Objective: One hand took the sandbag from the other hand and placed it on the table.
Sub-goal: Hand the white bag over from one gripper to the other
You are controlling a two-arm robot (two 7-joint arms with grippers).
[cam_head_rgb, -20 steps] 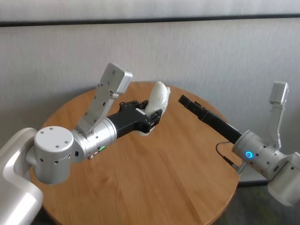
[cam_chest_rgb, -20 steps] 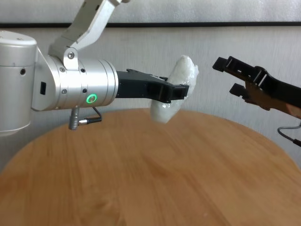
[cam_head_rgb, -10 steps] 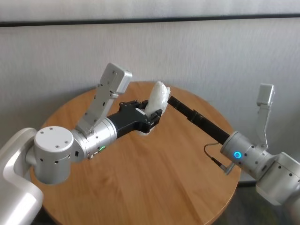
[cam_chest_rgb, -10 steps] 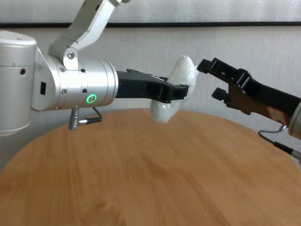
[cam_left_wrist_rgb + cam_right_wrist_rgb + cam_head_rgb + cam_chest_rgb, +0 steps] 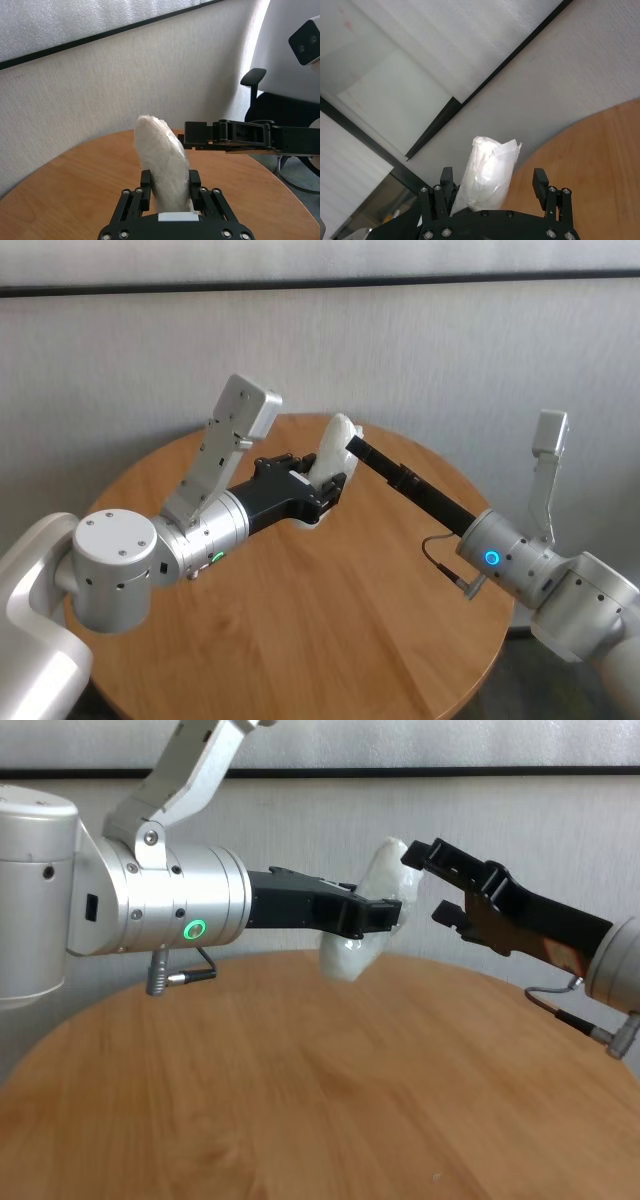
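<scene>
The white sandbag (image 5: 346, 956) will keep its long shape when I carry it with my right gripper, because the sandbag's upper end (image 5: 389, 866) stands straight up above my left gripper.
My left gripper (image 5: 330, 490), with the green ring light, is shut on the lower part of the white crinkled sandbag (image 5: 338, 445) and holds it upright above the round wooden table (image 5: 350, 620). My right gripper (image 5: 352, 443), with the blue light, is open. In the chest view its fingers (image 5: 415, 853) reach the bag's upper end (image 5: 388, 860). In the right wrist view the bag (image 5: 487, 170) stands between the open fingers, close to one and apart from the other. The left wrist view shows the bag (image 5: 162, 160) in my left gripper (image 5: 170, 176) and the right gripper (image 5: 192, 135) beside it.
A grey wall stands right behind the table. An office chair (image 5: 260, 95) shows beyond the table's right side. A thin cable (image 5: 440, 560) hangs under my right wrist. The left arm's camera mount (image 5: 235, 435) rises above its wrist.
My right gripper has moved in from the right, from well apart to the sandbag's upper end. The left arm and the bag have not moved.
</scene>
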